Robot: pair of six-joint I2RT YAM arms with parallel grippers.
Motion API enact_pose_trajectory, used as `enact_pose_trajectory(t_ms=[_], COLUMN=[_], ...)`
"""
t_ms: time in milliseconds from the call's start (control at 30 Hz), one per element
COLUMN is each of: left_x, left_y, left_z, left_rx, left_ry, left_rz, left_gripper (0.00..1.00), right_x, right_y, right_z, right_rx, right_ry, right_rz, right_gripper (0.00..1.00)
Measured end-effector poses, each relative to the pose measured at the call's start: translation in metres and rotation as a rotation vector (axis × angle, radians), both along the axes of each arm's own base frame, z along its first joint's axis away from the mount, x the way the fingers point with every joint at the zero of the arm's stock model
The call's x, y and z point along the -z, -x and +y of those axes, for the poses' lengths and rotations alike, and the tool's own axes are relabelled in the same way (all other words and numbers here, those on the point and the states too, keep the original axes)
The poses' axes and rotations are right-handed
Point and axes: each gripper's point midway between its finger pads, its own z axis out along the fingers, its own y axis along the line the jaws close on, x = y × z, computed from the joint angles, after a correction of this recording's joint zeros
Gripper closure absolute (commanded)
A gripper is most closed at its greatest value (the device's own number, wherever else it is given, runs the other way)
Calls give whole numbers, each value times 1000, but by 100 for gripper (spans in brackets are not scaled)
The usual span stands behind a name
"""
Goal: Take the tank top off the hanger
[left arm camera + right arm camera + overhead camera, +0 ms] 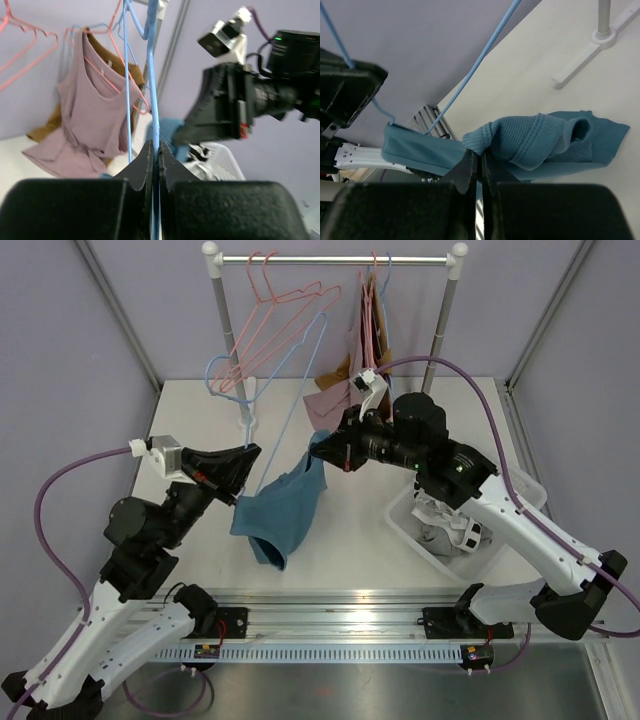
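Note:
The tank top is still hanging over the hanger's lower end (246, 497), so next my left gripper pulls the hanger back up toward the rack (262, 260) while my right gripper keeps hold of the cloth.
A teal ribbed tank top (283, 508) hangs on a light blue wire hanger (290, 405) above the table. My left gripper (249, 455) is shut on the hanger's wire (155, 125) at its lower left end. My right gripper (335, 452) is shut on a fold of the tank top (530, 142) at its upper right corner, lifting that corner. In the right wrist view the hanger wire (470, 75) runs up and away, and part of the tank top (415, 150) still drapes over the hanger's end.
A clothes rack (335, 259) at the back holds pink hangers (280, 315) and a mauve top (365, 325). More mauve cloth (325, 405) lies on the table below it. A white basket (440, 530) with clothes sits at the right.

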Motion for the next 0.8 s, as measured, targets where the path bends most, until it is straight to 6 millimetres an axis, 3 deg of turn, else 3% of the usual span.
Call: enact_pose_trajectory(t_ms=[167, 367, 467, 733, 767, 800], left_x=[-23, -55, -67, -68, -63, -56], left_y=[-25, -35, -32, -28, -27, -26], left_z=[-4, 1, 5, 10, 11, 13], left_rx=[-78, -146, -157, -154, -154, -155], left_ry=[-14, 31, 67, 27, 16, 4], left_rz=[-101, -204, -240, -163, -138, -113], left_gripper=[100, 100, 100, 100, 100, 100], right_x=[11, 63, 76, 99, 102, 109], right_y=[19, 21, 16, 12, 13, 15], right_z=[-6, -17, -27, -53, -54, -53], right_rx=[-9, 53, 109, 214, 212, 204], right_ry=[60, 212, 272, 340, 340, 344], right_rz=[-5, 51, 55, 47, 49, 56], right_gripper=[100, 100, 100, 100, 98, 90])
